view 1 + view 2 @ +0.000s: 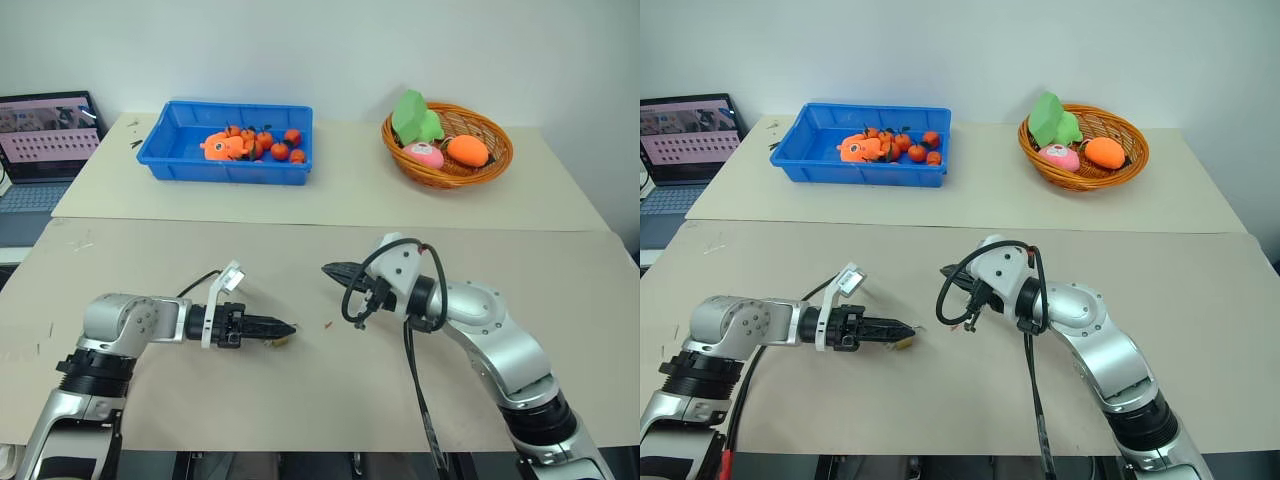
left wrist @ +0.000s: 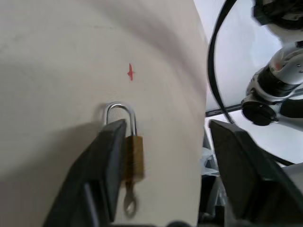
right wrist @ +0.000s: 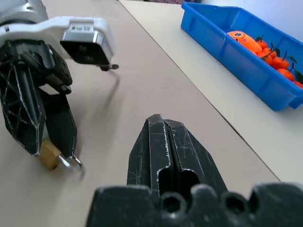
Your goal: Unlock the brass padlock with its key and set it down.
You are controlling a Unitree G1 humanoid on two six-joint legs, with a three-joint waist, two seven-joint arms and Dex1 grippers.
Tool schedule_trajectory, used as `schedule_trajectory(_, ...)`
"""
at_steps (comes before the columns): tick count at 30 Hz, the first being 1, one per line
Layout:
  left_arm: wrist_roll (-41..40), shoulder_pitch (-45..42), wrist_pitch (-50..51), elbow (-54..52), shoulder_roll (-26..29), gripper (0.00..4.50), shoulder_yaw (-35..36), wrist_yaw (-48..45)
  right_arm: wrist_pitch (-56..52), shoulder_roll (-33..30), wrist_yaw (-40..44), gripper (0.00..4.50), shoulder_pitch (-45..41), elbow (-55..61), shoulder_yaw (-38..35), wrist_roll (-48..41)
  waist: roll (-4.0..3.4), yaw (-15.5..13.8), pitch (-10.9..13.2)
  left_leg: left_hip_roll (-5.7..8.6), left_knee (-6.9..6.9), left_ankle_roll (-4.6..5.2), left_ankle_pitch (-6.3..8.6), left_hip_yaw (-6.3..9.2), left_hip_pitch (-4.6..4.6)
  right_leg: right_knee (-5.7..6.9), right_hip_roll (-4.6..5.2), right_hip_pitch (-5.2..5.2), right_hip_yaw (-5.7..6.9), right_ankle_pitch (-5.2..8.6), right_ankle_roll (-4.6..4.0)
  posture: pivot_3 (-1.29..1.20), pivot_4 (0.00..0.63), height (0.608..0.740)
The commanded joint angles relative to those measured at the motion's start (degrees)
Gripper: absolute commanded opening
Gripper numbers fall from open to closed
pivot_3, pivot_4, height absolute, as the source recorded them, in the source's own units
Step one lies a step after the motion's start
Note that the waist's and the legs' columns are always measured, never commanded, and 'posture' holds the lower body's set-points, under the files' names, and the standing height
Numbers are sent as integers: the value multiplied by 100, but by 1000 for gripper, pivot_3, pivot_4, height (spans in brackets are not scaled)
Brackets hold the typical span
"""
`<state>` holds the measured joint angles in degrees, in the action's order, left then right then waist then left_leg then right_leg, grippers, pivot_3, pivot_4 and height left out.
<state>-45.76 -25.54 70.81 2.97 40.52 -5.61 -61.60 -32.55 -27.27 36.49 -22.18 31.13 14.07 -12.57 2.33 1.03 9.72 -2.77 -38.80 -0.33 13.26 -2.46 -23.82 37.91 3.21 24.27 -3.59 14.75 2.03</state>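
Note:
The brass padlock [image 2: 134,158] is resting against a finger of my open, tilted left gripper. I should turn my left gripper level and pull it back away from the padlock.
The brass padlock [image 2: 134,156] lies on the beige table [image 1: 200,250], its silver shackle [image 2: 120,113] pointing away from the left wrist. A small silver key [image 2: 129,204] sticks out of its bottom end. My left gripper [image 2: 165,127] is open low over the table, and the padlock rests against the inner side of one finger [image 2: 106,156], with the other finger well clear of it. One leg of the shackle is hidden behind that finger. My right gripper [image 1: 335,270] hovers shut to the right of the padlock [image 1: 283,340], holding nothing.
A small red speck [image 2: 130,72] marks the table just beyond the padlock. A blue bin [image 1: 180,160] of oranges stands at the back left, a wicker basket [image 1: 490,165] of toys at the back right, and a laptop [image 1: 40,140] at the far left. Black cable loops around the right wrist.

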Motion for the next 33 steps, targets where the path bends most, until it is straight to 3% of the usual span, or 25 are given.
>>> schedule_trajectory(1,270,84,-218,-145,137,4256,-168,4,58,38,-61,0,-148,246,-213,-68,0,-7,0,0,0,0,0,0,0,0,0,-1,0,0,0,0,150,740)
schedule_trajectory(2,313,91,-251,-130,151,4467,-190,-4,60,46,-64,0,-159,232,-210,-68,-1,-12,0,0,0,0,0,-2,3,0,1,-4,0,0,0,0,150,740)
schedule_trajectory(15,1642,128,-2689,660,272,4467,60,312,306,4,-235,0,57,65,-91,391,-3,-15,-2,-2,0,5,-3,-9,27,8,0,-18,-2,0,-1,0,150,740)
schedule_trajectory(24,1928,546,-3106,395,301,4467,122,427,523,55,-507,0,332,-89,-150,787,-3,49,-2,-7,1,6,-4,-21,30,8,-5,-13,-13,0,-2,0,150,740)
schedule_trajectory(28,1780,633,-2977,113,225,4467,90,244,574,102,-498,0,219,-177,-152,832,-4,87,-3,-9,3,6,-3,-23,36,10,-6,-16,-16,0,-2,0,150,740)
schedule_trajectory(33,324,402,-1755,-488,140,4467,642,-364,642,113,-477,0,176,-253,-137,880,-3,107,-2,-7,3,6,-3,-25,18,6,-4,-6,-16,1,0,0,150,740)
